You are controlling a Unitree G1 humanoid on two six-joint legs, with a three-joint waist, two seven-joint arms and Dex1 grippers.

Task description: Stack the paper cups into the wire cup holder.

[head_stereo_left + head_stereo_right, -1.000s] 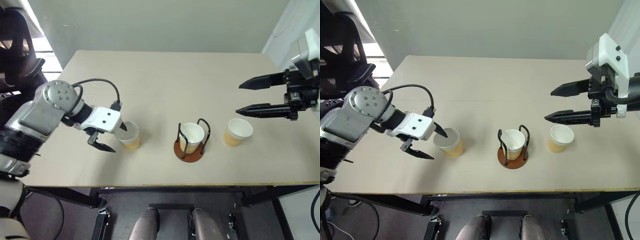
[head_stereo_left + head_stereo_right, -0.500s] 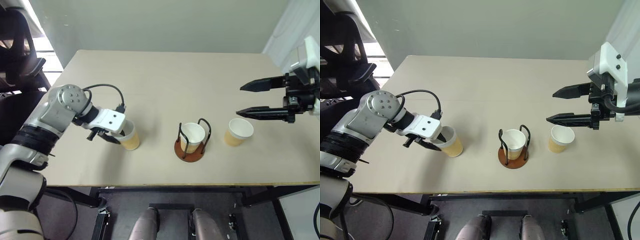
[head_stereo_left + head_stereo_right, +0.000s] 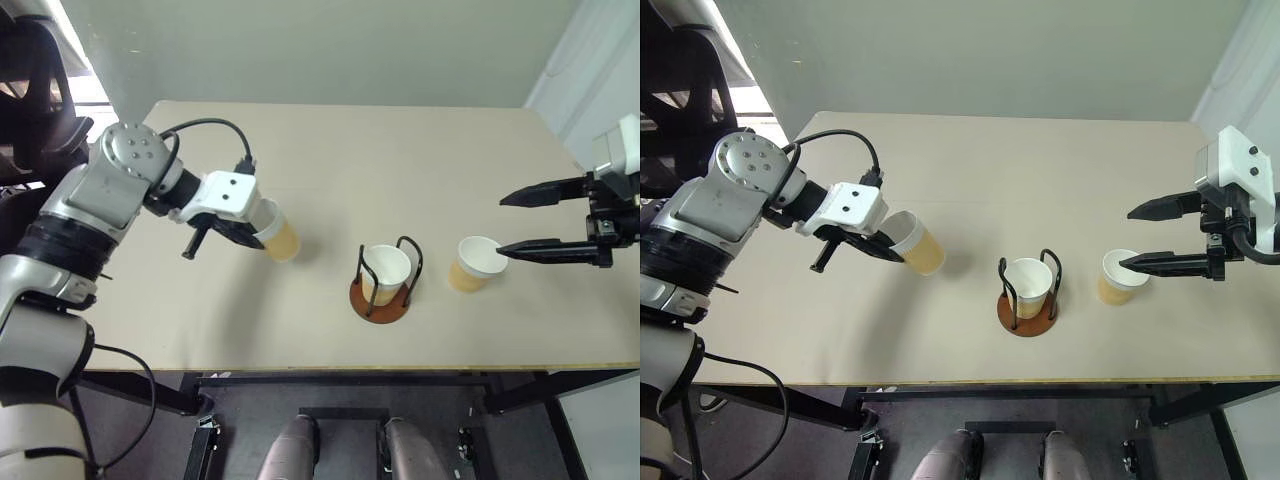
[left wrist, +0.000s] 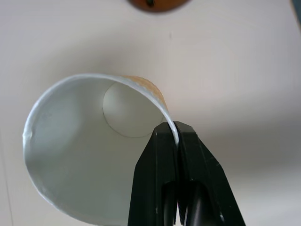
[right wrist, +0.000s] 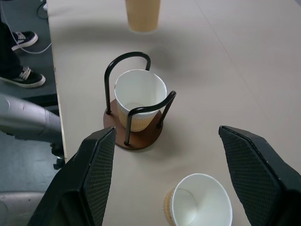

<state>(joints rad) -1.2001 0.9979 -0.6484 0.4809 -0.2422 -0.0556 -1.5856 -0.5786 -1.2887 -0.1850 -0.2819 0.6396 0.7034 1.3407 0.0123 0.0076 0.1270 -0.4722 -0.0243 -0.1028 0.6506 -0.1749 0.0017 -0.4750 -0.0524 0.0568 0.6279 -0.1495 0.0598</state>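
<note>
I expect the second cup to nest nearly to its rim when I lower it, because the cup in the holder has an empty, wide opening [image 3: 387, 264] above tapered sides.
My left gripper [image 3: 255, 232] is shut on the rim of a tan paper cup [image 3: 281, 238], which hangs tilted above the table, left of the wire cup holder [image 3: 379, 298]. In the left wrist view the black fingers [image 4: 173, 141] pinch the white rim of that cup [image 4: 89, 155]. A second paper cup [image 3: 385, 270] stands upright inside the holder's two black wire loops. A third cup [image 3: 472, 263] stands on the table just right of the holder. My right gripper [image 3: 500, 230] is open, hovering at the right beside and above that third cup with nothing between its fingers.
The beige table [image 3: 400, 150] has bare room behind the cups and at the far left. A dark chair [image 3: 40, 100] stands off the table's left side. In the right wrist view a person's shoes [image 5: 21, 77] show on the floor beyond the table edge.
My left gripper closed on the cup's rim and lifted it, tilted, up and toward the holder. My right gripper drifted to the right and a little lower, still open.
</note>
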